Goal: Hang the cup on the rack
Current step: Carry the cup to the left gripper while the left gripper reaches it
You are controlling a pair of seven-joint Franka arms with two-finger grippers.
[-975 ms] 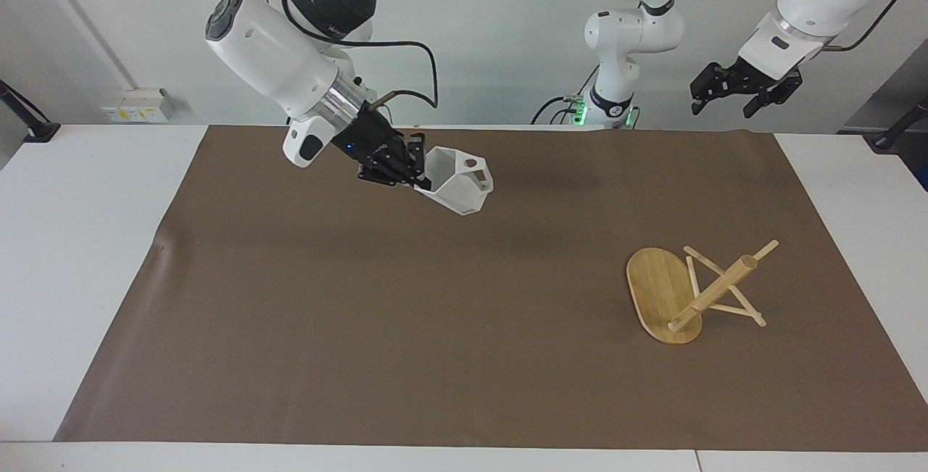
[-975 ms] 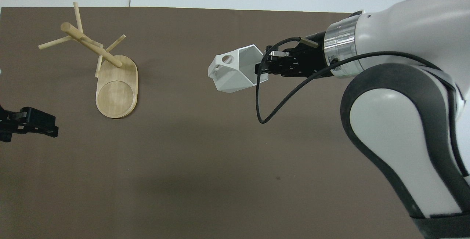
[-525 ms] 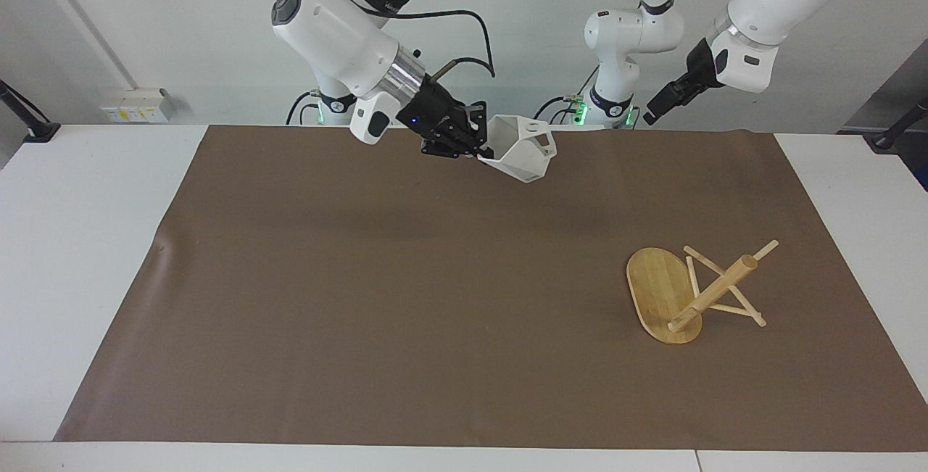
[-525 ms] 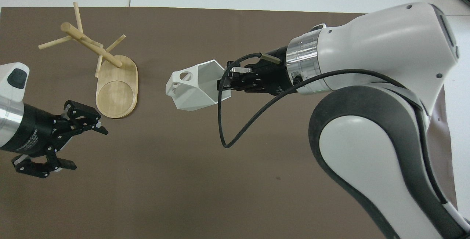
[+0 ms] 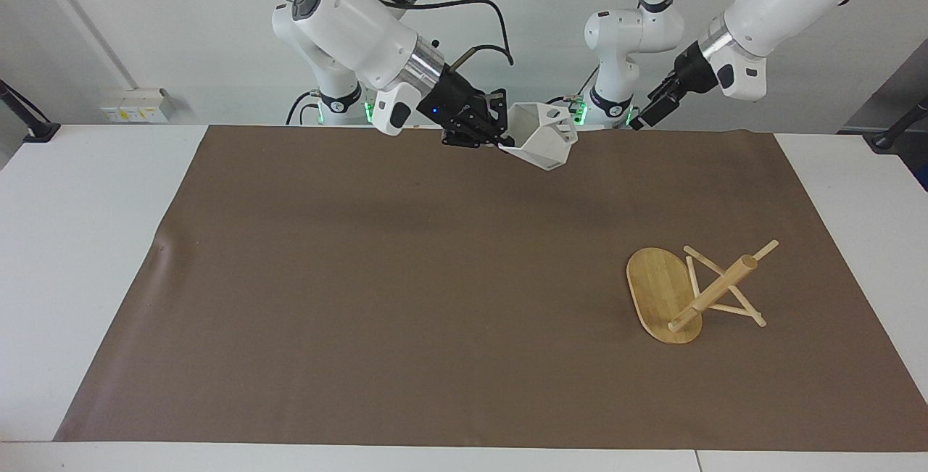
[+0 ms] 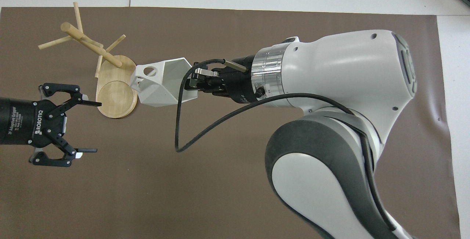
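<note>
I expect the white cup (image 6: 163, 83) to slip over the rack's slim peg and stay hanging when I carry it there, because the pierced handle's opening (image 6: 150, 71) looks wider than the peg.
My right gripper (image 5: 502, 141) is shut on the rim of the white faceted cup (image 5: 545, 140) and holds it tilted, high over the brown mat (image 5: 362, 276). The cup's (image 6: 158, 84) pierced handle points toward the left arm's end of the table. The bamboo rack (image 5: 658, 296) stands upright on the mat at that end, resting flat on its base, its post (image 6: 91, 46) rising straight up. My left gripper (image 6: 93, 127) hangs open in the air with nothing in it, seen in the overhead view beside the rack's base (image 6: 115, 99).
The mat covers most of the white table (image 5: 80, 240). Apart from the rack, nothing else lies on it. The right arm's black cable (image 6: 180, 129) loops down under the wrist.
The right arm has carried the cup up and toward the left arm's end of the table. The left arm has swung in, and its open gripper now shows fully in the overhead view.
</note>
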